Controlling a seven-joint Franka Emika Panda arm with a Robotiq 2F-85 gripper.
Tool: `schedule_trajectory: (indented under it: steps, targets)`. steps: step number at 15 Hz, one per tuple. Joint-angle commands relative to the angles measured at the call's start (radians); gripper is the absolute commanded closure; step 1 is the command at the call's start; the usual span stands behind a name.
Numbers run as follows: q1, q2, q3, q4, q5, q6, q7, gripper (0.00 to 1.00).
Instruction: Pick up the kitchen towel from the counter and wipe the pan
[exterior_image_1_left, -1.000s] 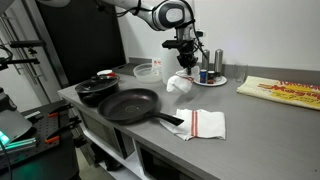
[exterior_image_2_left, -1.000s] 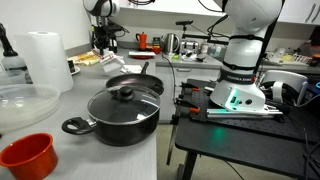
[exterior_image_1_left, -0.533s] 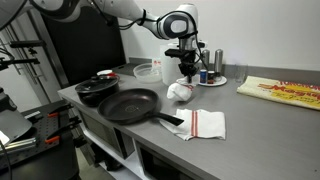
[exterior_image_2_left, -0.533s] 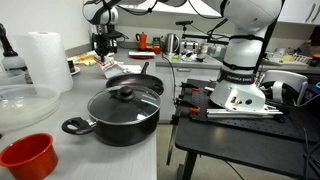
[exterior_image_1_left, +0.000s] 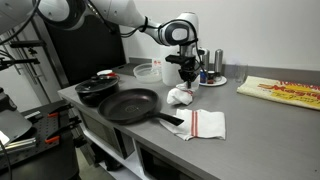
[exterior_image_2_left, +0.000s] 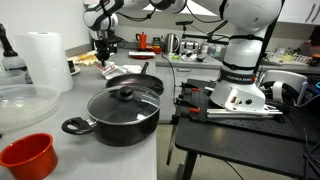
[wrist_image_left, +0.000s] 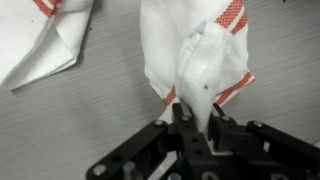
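My gripper should continue to go down until the held towel (exterior_image_1_left: 179, 97) rests on open grey counter, then let go. The towel hangs low over that counter, clear of the frying pan.
My gripper (exterior_image_1_left: 184, 82) is shut on a white kitchen towel with red stripes (exterior_image_1_left: 181, 95), which hangs bunched below the fingers just above the grey counter. In the wrist view the towel (wrist_image_left: 200, 55) is pinched between the closed fingers (wrist_image_left: 198, 122). A second white and red towel (exterior_image_1_left: 204, 123) lies flat on the counter near the front edge; a corner of it shows in the wrist view (wrist_image_left: 45, 35). The black frying pan (exterior_image_1_left: 130, 104) sits empty to the left of my gripper, handle pointing toward the flat towel. It also appears in an exterior view (exterior_image_2_left: 133, 79).
A lidded black pot (exterior_image_1_left: 97, 87) stands behind the pan, close up in an exterior view (exterior_image_2_left: 122, 108). A clear container (exterior_image_1_left: 148, 70), a plate with bottles (exterior_image_1_left: 213, 76) and a yellow cloth (exterior_image_1_left: 280, 91) stand along the counter back. A red bowl (exterior_image_2_left: 25, 158) and paper roll (exterior_image_2_left: 48, 60) are nearby.
My gripper has carried the bunched towel slightly lower. The flat towel and pan have not moved.
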Motion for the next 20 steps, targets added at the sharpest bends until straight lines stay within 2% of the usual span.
schedule_trajectory:
  steps: [1,16,17,18,20]
  targets:
    - [-0.007,0.020,0.015,0.019,0.013,-0.014,-0.009,0.96]
    - [-0.026,-0.009,0.016,-0.136,0.002,0.098,-0.050,0.96]
    - [-0.026,-0.011,0.016,-0.139,0.003,0.102,-0.051,0.59]
    - [-0.026,-0.013,0.016,-0.145,0.003,0.106,-0.051,0.58]
    - [-0.027,-0.016,0.017,-0.151,0.004,0.113,-0.053,0.44]
